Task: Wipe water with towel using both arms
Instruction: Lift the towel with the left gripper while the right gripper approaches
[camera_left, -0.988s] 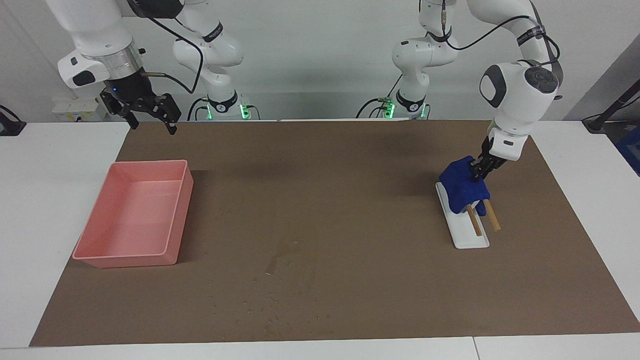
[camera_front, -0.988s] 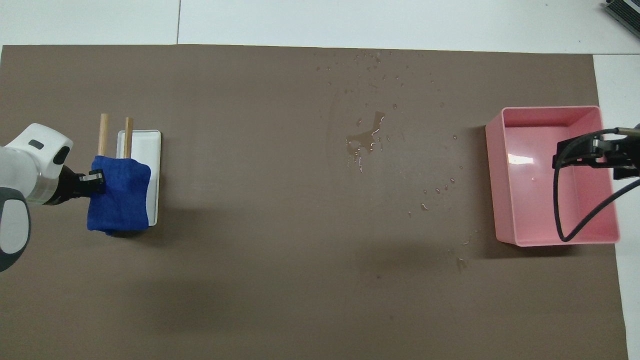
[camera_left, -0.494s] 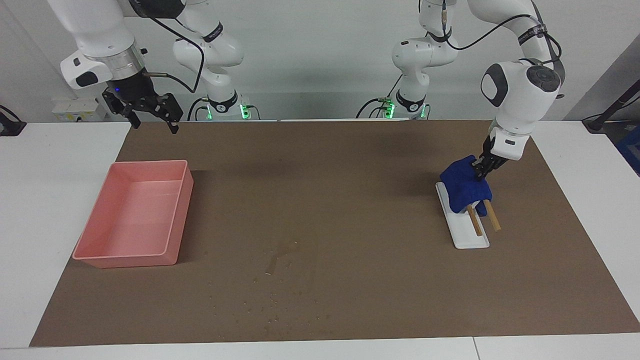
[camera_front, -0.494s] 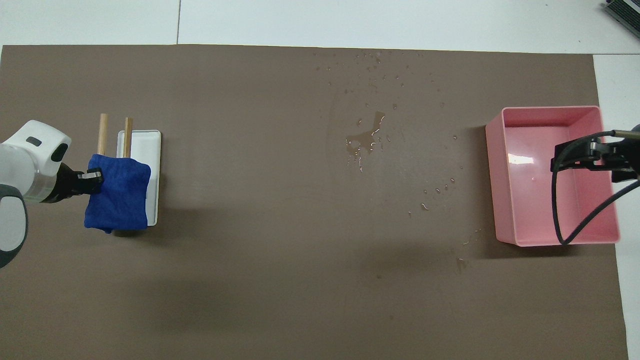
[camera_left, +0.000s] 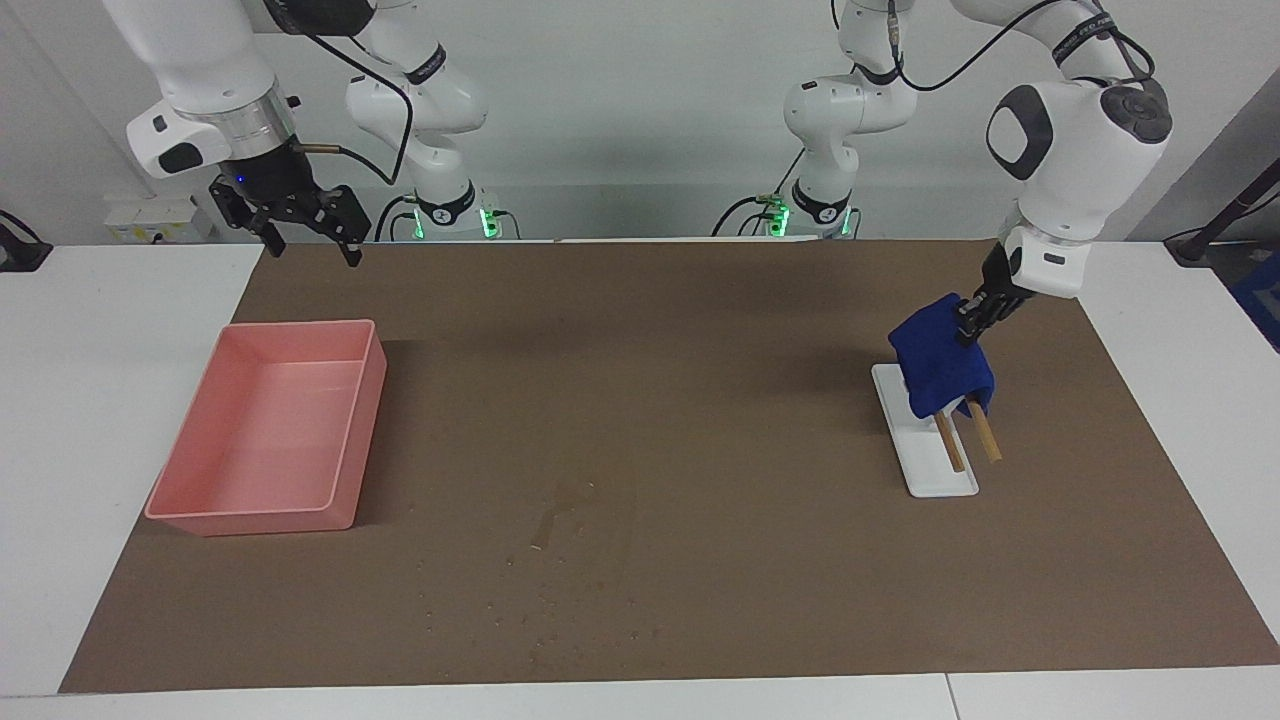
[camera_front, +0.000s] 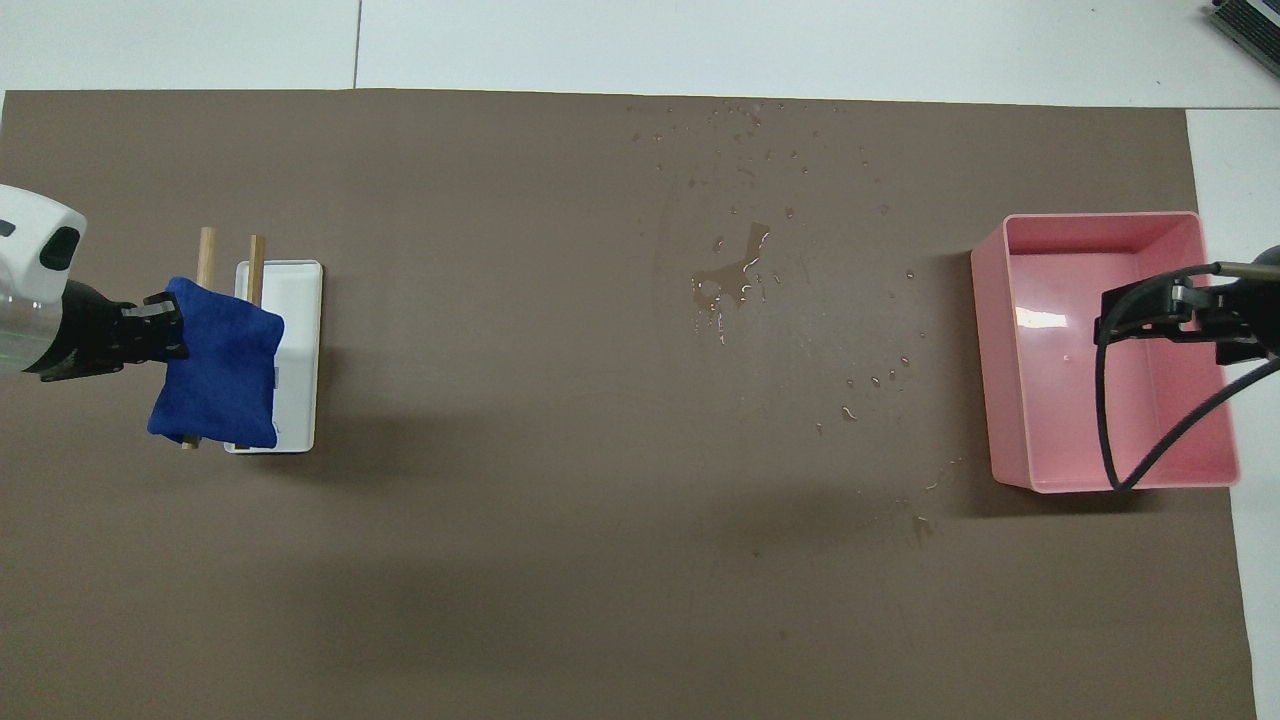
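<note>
Droplets (camera_front: 848, 413) are standing as shiny beads on the brown mat. The glossy smear (camera_front: 731, 277) should therefore come off when I wipe it with the deep-blue towel.
My left gripper (camera_left: 968, 322) (camera_front: 165, 322) is shut on the upper edge of the deep-blue towel (camera_left: 938, 366) (camera_front: 215, 365), which hangs lifted over the white tray (camera_left: 925, 462) (camera_front: 298, 290) and its two wooden sticks (camera_left: 966, 438). The water (camera_left: 565, 510) (camera_front: 735, 275) is a glossy smear with scattered droplets on the brown mat, midway along the table and farther from the robots than the tray. My right gripper (camera_left: 308, 238) (camera_front: 1160, 320) hangs open, high over the pink bin's end nearest the robots.
A pink rectangular bin (camera_left: 270, 430) (camera_front: 1105, 350) stands at the right arm's end of the brown mat (camera_left: 700, 330). White tabletop borders the mat on all sides but the robots' side.
The left gripper closed on the towel and raised it a little, still over the sticks, so the cloth now hangs higher. The right gripper drifted slightly toward the table's middle.
</note>
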